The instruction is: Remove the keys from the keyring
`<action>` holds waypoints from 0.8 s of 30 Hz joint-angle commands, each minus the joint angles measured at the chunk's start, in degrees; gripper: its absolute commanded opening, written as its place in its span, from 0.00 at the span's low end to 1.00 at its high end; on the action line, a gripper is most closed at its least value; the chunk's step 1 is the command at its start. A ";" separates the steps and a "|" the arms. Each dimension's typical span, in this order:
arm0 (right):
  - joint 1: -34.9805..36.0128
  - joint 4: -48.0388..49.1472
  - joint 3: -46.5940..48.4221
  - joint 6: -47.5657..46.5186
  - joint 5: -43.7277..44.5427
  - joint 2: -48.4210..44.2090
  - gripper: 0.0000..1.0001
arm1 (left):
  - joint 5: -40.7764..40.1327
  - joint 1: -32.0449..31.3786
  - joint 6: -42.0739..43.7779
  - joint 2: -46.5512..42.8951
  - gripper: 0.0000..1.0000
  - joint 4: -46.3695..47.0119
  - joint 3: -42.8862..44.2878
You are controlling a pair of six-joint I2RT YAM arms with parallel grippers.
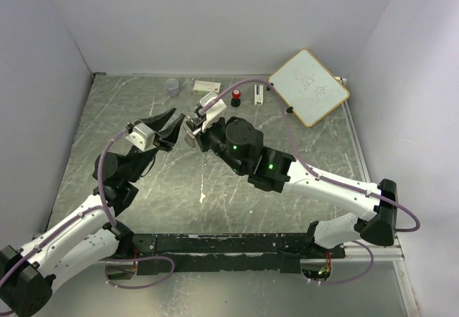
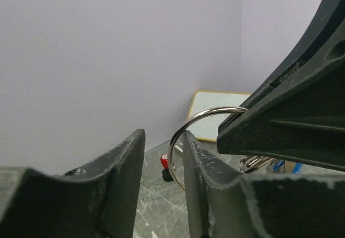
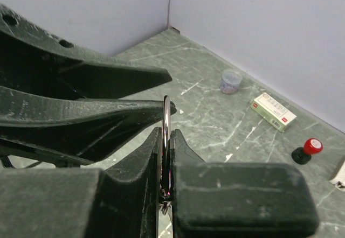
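Observation:
My right gripper is closed on the keyring [image 2: 240,110], so my left gripper should grip the keyring's curved side [image 2: 172,147] to free my right gripper for the keys.
My right gripper [image 1: 192,129] is shut on the keyring [image 3: 166,114], holding the thin silver ring upright and edge-on between its fingertips [image 3: 167,133], above the table. My left gripper [image 1: 179,120] is open and meets it from the left. In the left wrist view the keyring [image 2: 171,151] curves around the left gripper's right finger [image 2: 202,173], with its arc showing in the gap [image 2: 163,135]. In the right wrist view that fingertip touches the ring's top. Small silver pieces [image 2: 256,162] and a bit of blue key head [image 2: 280,166] show under the right gripper. The red key is hidden.
A black stamp with a red top [image 1: 235,98] stands behind the grippers. A small white box [image 1: 206,86], a clear cup [image 1: 172,84], a white item [image 1: 257,95] and a tilted whiteboard [image 1: 310,86] lie along the back wall. Walls close in the left, back and right.

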 commanded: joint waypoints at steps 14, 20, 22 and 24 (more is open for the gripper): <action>0.21 -3.26 0.44 -2.83 -2.13 -3.50 0.00 | 0.92 0.08 -3.95 5.66 0.79 11.47 -1.55; 0.21 -3.94 0.07 -2.59 -2.03 -3.49 0.00 | 1.20 0.10 -4.04 7.36 0.63 15.00 -0.33; 0.22 -3.72 -0.44 -2.54 -1.67 -3.48 0.00 | 1.86 0.19 -4.67 7.97 0.34 15.64 0.49; 0.22 -3.41 -1.09 -2.50 -0.90 -3.64 0.00 | 2.39 0.15 -5.34 8.60 0.08 15.88 1.36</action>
